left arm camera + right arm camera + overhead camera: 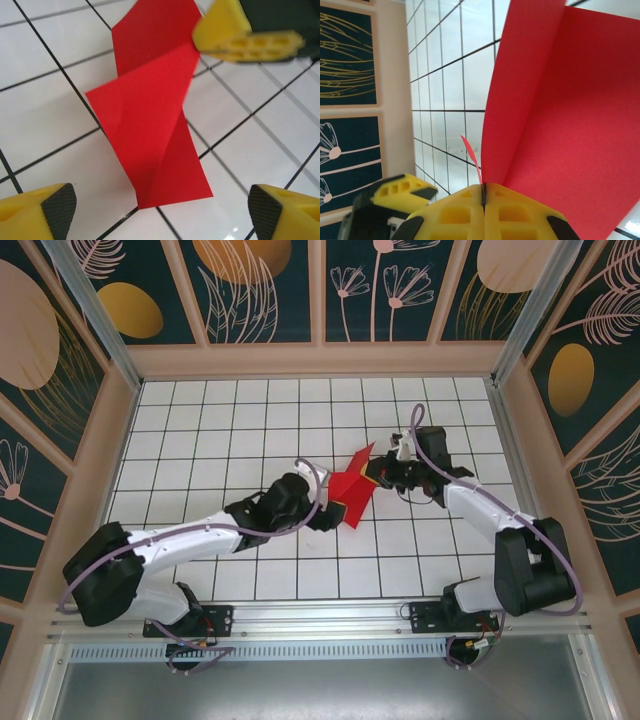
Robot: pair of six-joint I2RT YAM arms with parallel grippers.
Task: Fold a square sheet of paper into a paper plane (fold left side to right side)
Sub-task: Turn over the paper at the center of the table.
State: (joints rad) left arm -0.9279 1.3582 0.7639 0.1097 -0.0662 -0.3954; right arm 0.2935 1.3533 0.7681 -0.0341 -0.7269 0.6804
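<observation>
The red sheet's free corner [92, 96] juts out straight, so the sheet [352, 486] should stand out rather than droop when my left gripper carries it.
The red square sheet of paper [351, 490] is creased and partly folded, and stands lifted off the white grid table [250, 430] between the two arms. It is a bent, creased sheet, not a paper plane. My right gripper [483, 194] is shut on one edge of the sheet [560, 125], which rises upright from its yellow fingers; in the top view that gripper [377, 473] is at the sheet's upper right. My left gripper [162, 210] is open, its pads [59, 207] wide apart just below the sheet's lower corner [150, 135], touching nothing. In the top view it [327, 517] sits at the sheet's lower left.
Wooden walls with dark floral panels [260, 290] enclose the table on three sides. A metal rail [320, 625] runs along the near edge by the arm bases. White tiles lie open behind and to both sides of the arms.
</observation>
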